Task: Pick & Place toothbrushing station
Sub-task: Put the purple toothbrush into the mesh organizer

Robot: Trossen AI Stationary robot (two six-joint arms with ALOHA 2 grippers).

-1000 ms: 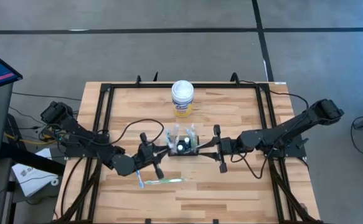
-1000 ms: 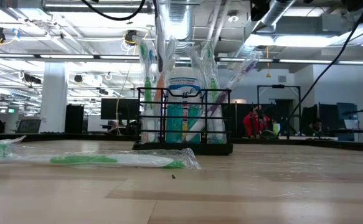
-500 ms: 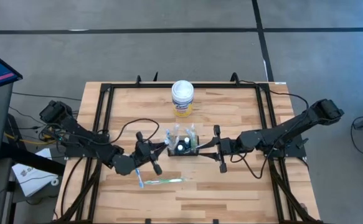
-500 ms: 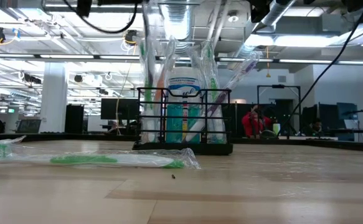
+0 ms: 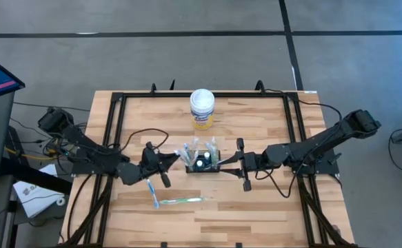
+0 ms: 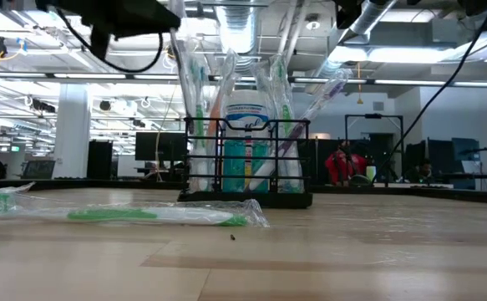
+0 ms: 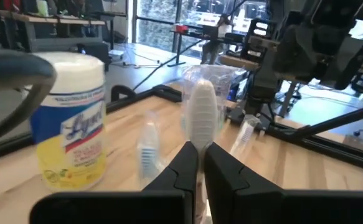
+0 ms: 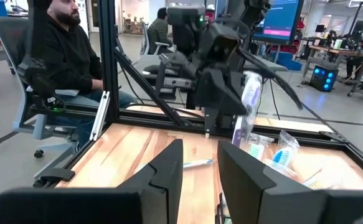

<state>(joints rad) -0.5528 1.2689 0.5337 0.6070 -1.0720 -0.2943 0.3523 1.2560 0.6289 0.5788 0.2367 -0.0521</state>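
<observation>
I should keep moving my left gripper toward the caddy (image 5: 192, 164) because the wrapped toothbrush's lower end (image 6: 199, 170) is inside the black wire caddy. I should let go once the toothbrush stands upright.
The black wire caddy (image 5: 201, 162) stands on its base at the table's middle, holding several wrapped toothbrushes and small teal bottles; it also shows in the low view (image 6: 247, 159). My left gripper (image 5: 165, 164) is just left of the caddy, shut on a wrapped toothbrush (image 7: 201, 115). My right gripper (image 5: 225, 164) is at the caddy's right end with its fingers apart (image 8: 201, 168). I cannot tell whether it touches the caddy. My left gripper pinches the wrapped toothbrush just below its white head (image 7: 200, 149) between its two fingers. The head stands out past the fingertips. The brush (image 8: 246, 102) slants from the gripper toward the caddy. I cannot tell whether its lower end is clear of the caddy.
A white-lidded yellow-labelled canister (image 5: 202, 109) stands at the far middle. A green wrapped toothbrush (image 5: 183, 200) and a blue one (image 5: 154, 194) lie on the table near the front. A black frame (image 5: 118, 96) rims the table. A seated person (image 8: 63, 56) is beyond the table.
My left gripper has drawn back from the caddy toward the table's left edge, still shut on the wrapped toothbrush. The brush's upper end has gone left with it and leans away from the others. The caddy and my right gripper have kept still.
</observation>
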